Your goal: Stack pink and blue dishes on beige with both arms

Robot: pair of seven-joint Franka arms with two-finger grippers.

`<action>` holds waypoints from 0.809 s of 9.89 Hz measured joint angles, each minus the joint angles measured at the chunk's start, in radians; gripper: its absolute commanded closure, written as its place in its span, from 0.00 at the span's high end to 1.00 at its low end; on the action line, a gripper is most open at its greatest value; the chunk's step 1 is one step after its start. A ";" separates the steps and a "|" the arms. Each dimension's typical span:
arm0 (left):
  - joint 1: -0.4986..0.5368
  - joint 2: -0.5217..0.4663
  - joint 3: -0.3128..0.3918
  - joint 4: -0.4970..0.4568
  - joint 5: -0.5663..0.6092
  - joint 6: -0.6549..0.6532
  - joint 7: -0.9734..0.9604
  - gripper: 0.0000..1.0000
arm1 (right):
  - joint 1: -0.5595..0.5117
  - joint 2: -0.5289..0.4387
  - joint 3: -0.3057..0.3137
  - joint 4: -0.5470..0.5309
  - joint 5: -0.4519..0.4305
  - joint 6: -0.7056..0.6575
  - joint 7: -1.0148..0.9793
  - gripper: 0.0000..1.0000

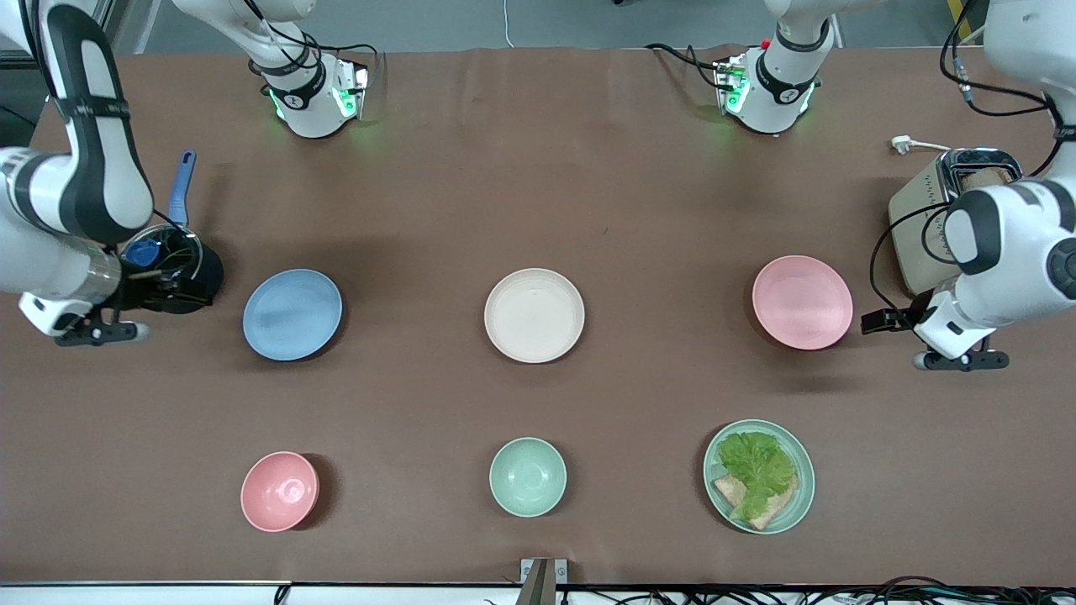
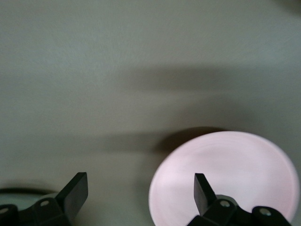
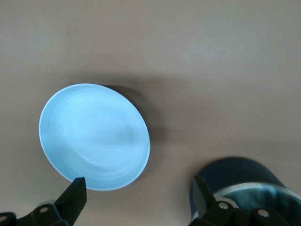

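The beige plate's rim (image 1: 535, 358) looks just as wide as the pink plate (image 1: 803, 302), so the pink plate will hide it almost completely when I stack them.
The pale blue plate (image 1: 292, 314) (image 3: 94, 136), the beige plate (image 1: 535, 315) and the pale pink plate (image 1: 802, 302) (image 2: 225, 179) lie apart in one row across the table's middle, beige in the centre. My left gripper (image 1: 881, 320) (image 2: 139, 195) hangs open and empty just off the pink plate's rim, at the left arm's end. My right gripper (image 1: 181, 292) (image 3: 138, 200) is open and empty between the blue plate and a dark pot (image 1: 172, 260) (image 3: 244, 188).
The pot has a blue handle (image 1: 181, 186). A toaster (image 1: 929, 218) stands by the left arm. Nearer the front camera sit a pink bowl (image 1: 279, 491), a mint bowl (image 1: 527, 476) and a mint plate (image 1: 803, 496) with lettuce and bread.
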 measured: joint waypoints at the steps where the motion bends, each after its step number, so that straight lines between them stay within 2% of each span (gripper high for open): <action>1: 0.016 0.031 -0.001 -0.008 0.000 0.010 0.035 0.86 | 0.000 0.043 -0.001 -0.007 0.043 0.041 -0.080 1.00; 3: 0.021 0.066 -0.007 -0.017 0.000 0.011 0.056 0.79 | -0.001 0.112 -0.001 -0.043 0.100 0.169 -0.185 1.00; 5: 0.020 0.068 -0.020 -0.036 0.000 0.011 0.057 0.64 | -0.001 0.152 -0.001 -0.088 0.158 0.259 -0.247 1.00; 7: 0.020 0.074 -0.027 -0.051 0.000 0.011 0.059 0.47 | 0.000 0.175 -0.001 -0.102 0.252 0.284 -0.313 0.92; 8: 0.020 0.080 -0.027 -0.054 0.000 0.012 0.059 0.32 | 0.000 0.187 -0.001 -0.105 0.288 0.290 -0.350 0.84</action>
